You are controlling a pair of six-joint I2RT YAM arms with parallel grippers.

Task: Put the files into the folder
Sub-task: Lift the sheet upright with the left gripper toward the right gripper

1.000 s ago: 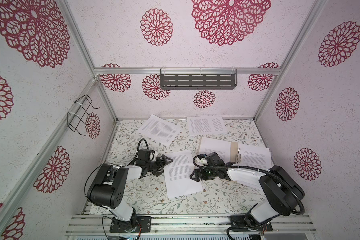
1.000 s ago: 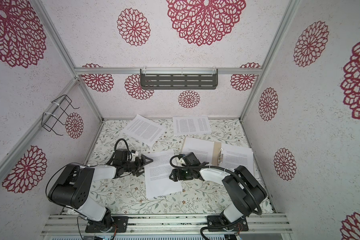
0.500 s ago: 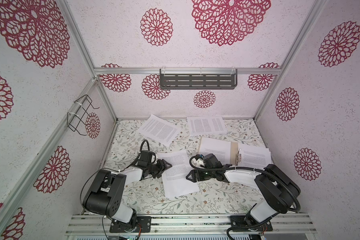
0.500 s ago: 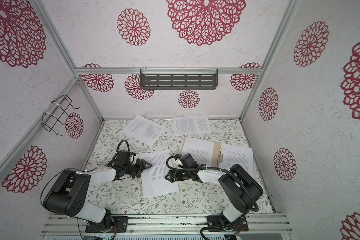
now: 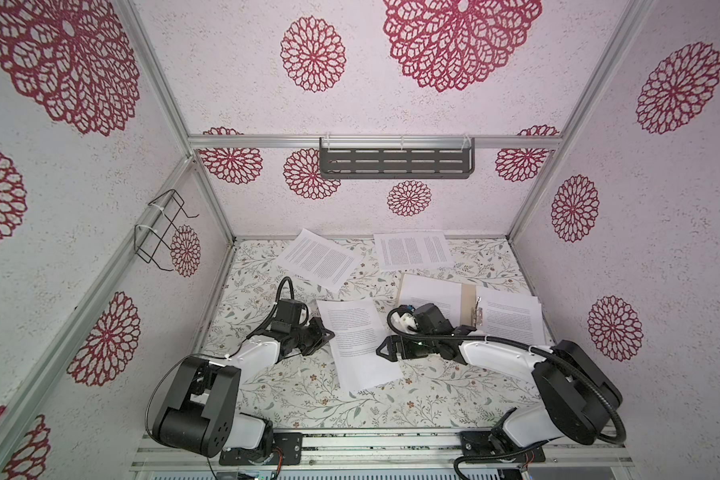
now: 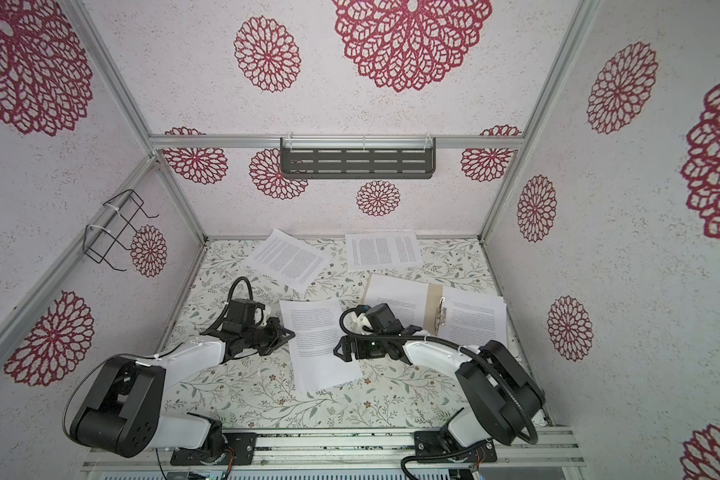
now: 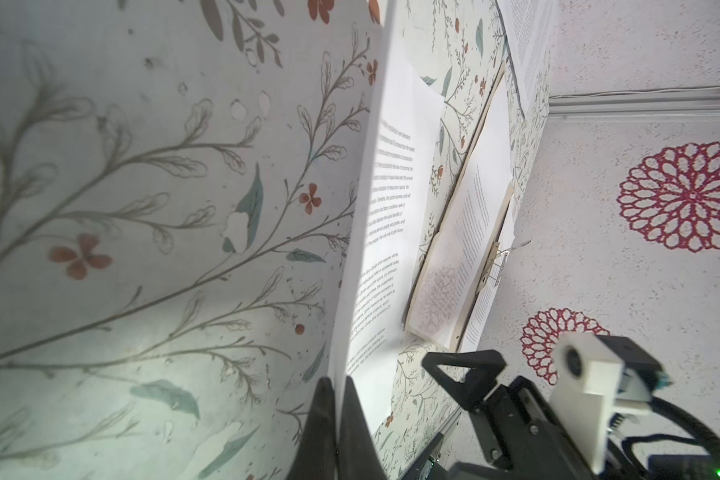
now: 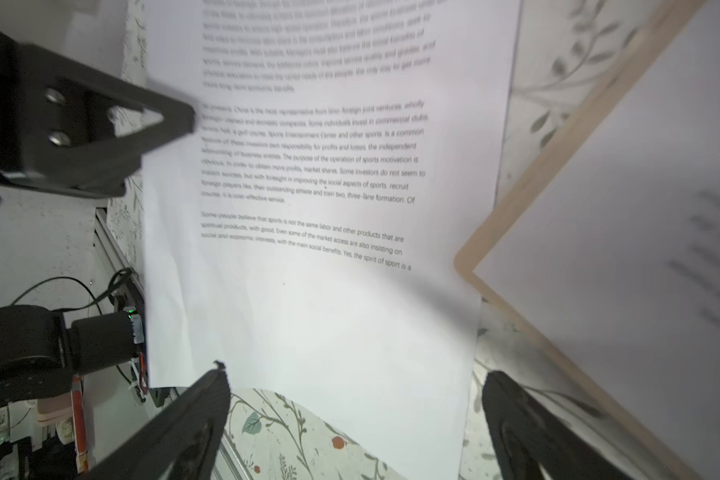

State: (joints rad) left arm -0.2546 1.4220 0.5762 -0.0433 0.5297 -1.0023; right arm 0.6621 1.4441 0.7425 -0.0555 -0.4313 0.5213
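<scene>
The sheet's loose edge lies flat by my open right gripper. My left gripper should lift the sheet first so my right gripper can take that edge.
One file, a white printed sheet, lies mid-table between both arms. My left gripper is shut on that sheet's left edge, which is lifted slightly off the table. My right gripper stands open at the sheet's right edge, jaws wide, gripping nothing. The tan folder lies open at the right with white sheets on both halves and a metal clip at its spine. Two more files lie near the back wall.
The floral table cover is bounded by patterned walls on three sides. A grey shelf hangs on the back wall and a wire rack on the left wall. An aluminium rail runs along the front edge.
My left gripper went from open to shut on the middle sheet's left edge. My right gripper opened a little wider and stayed at the sheet's right edge.
</scene>
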